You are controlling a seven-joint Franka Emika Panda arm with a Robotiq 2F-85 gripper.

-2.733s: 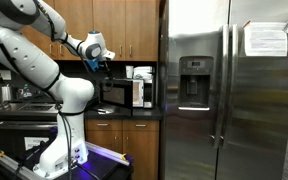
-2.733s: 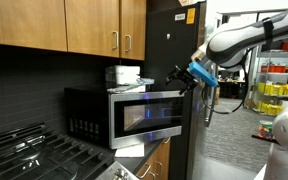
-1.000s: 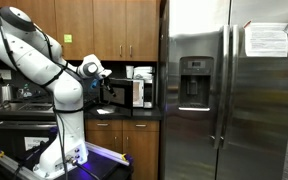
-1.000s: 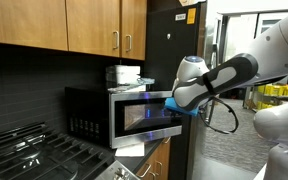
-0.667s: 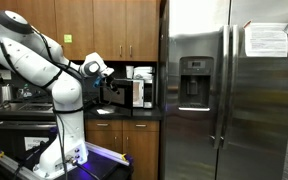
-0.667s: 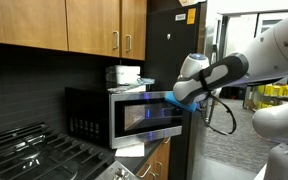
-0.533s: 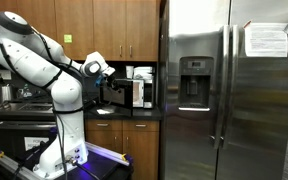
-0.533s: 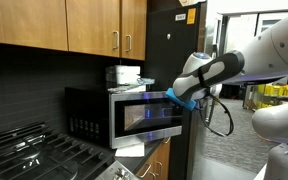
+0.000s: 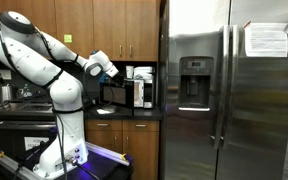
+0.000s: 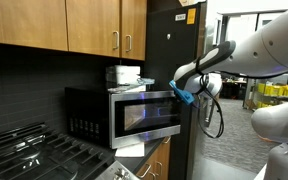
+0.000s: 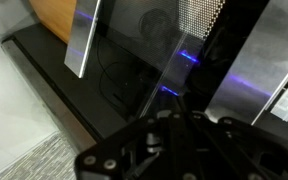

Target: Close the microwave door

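Note:
My gripper slants across the microwave door's upper free corner (image 10: 174, 94), so I should turn my gripper square to the door frame before pushing the door's outer side (image 10: 152, 113) shut.
The microwave door (image 10: 144, 116), dark glass in a silver frame, fronts the small stainless microwave (image 9: 124, 93) on the counter under the wooden cabinets. In the wrist view the door's glass (image 11: 144, 70) and silver frame fill the picture close up. My gripper (image 10: 187, 96) is at the door's upper free corner, shut, with nothing between its fingers. In an exterior view the gripper (image 9: 109, 72) sits just above the microwave's front. My gripper (image 11: 189, 125) shows only as dark closed linkage at the bottom of the wrist view. The door is not latched; it still stands partly open.
A tall stainless refrigerator (image 9: 224, 90) stands next to the microwave. Brown wooden cabinets (image 10: 74, 30) hang above it, and a white box (image 10: 122, 75) rests on top. A stove (image 10: 24, 155) lies further along the counter, and a yellow cart (image 10: 274, 95) stands far back.
The gripper has closed fully and moved from above the microwave down to the door's free upper corner. The door has swung slightly toward shut.

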